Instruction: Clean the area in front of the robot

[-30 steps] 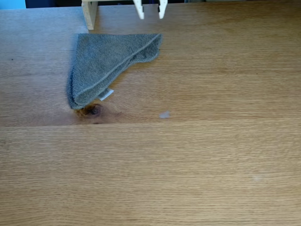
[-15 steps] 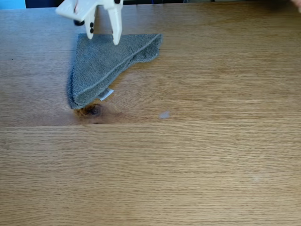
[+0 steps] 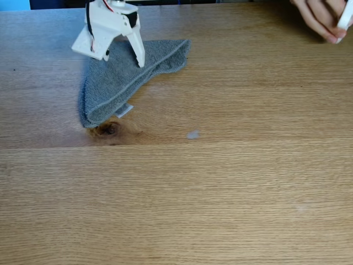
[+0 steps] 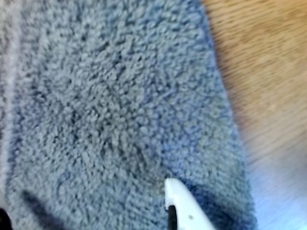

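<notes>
The grey terry cloth (image 3: 117, 72) has its open edge (image 3: 153, 75) lying limp and wavy, so its corners should droop into separate wings when I lift it by its middle.
The oak tabletop (image 3: 220, 187) spreads across the fixed view. A grey terry cloth (image 3: 118, 83) lies folded into a triangle at the upper left. The robot's white gripper (image 3: 118, 58) hangs low over the cloth's upper part, open, one fingertip (image 3: 141, 61) down at the terry and the other plate out to the left. Nothing is held between the fingers. In the wrist view the cloth (image 4: 115, 110) is seen close up, with one white fingertip (image 4: 180, 201) at the bottom edge just above it.
A dark knot (image 3: 109, 130) sits by the cloth's lower tip and a small pale spot (image 3: 192, 134) lies right of it. A person's hand (image 3: 320, 19) holding something white reaches in at the top right corner. A white label (image 3: 125, 110) sticks out of the cloth.
The gripper came from the top edge leftward and down onto the cloth, now lower and tilted. A hand has entered at the top right. The cloth has not moved.
</notes>
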Controlling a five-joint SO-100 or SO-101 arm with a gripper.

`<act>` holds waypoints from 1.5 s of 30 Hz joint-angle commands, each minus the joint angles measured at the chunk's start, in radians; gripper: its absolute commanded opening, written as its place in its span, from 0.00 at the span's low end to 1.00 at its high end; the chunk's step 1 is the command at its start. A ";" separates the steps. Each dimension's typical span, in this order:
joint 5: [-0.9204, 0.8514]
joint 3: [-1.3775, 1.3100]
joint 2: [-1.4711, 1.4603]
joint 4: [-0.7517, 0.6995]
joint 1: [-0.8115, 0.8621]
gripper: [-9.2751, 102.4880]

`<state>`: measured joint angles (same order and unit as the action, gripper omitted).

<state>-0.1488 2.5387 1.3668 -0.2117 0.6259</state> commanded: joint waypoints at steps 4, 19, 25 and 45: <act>-0.069 -0.095 -0.124 0.143 0.000 0.39; -0.121 -0.095 -0.195 0.186 -0.014 0.08; -0.109 -0.086 -0.067 0.181 -0.014 0.08; 0.067 -0.080 0.652 -0.239 -0.612 0.08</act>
<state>-0.1150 2.4712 1.9190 -0.4203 0.1427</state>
